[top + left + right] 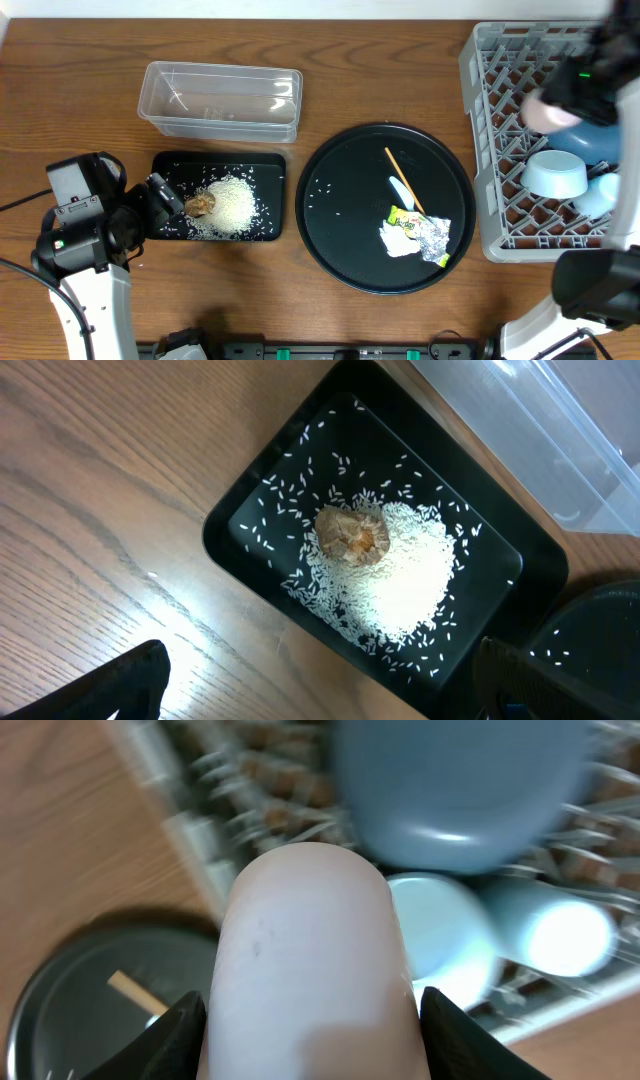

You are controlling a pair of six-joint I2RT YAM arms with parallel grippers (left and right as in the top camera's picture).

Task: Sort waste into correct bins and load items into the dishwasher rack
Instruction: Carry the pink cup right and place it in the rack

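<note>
Open rack space [618, 868] can be seen next to the light-blue cup [560, 932], so my right gripper should continue to bring the pink cup there until it sits in the rack, and then let go.
My right gripper [572, 92] is shut on the pink cup [546, 110] and holds it over the grey dishwasher rack [492, 150]. The wrist view is blurred, and the cup [315, 940] fills the space between my jaws [310, 1045]. In the rack lie the dark-blue bowl [603, 140], the pale-blue bowl [555, 175] and the light-blue cup [598, 196]. My left gripper [165, 197] is open and empty at the left end of the shallow black tray [270, 165], which holds the white rice [410, 575] and the brown lump [352, 535]. The clear tub [220, 100] stands behind it.
The round black tray [340, 210] lies in the middle. It holds the wooden stick [398, 170], the white spoon [400, 189], the yellow-green wrapper [405, 218], the foil [436, 238], the tissue [396, 240] and a few rice grains. The rack's wall rises at the right.
</note>
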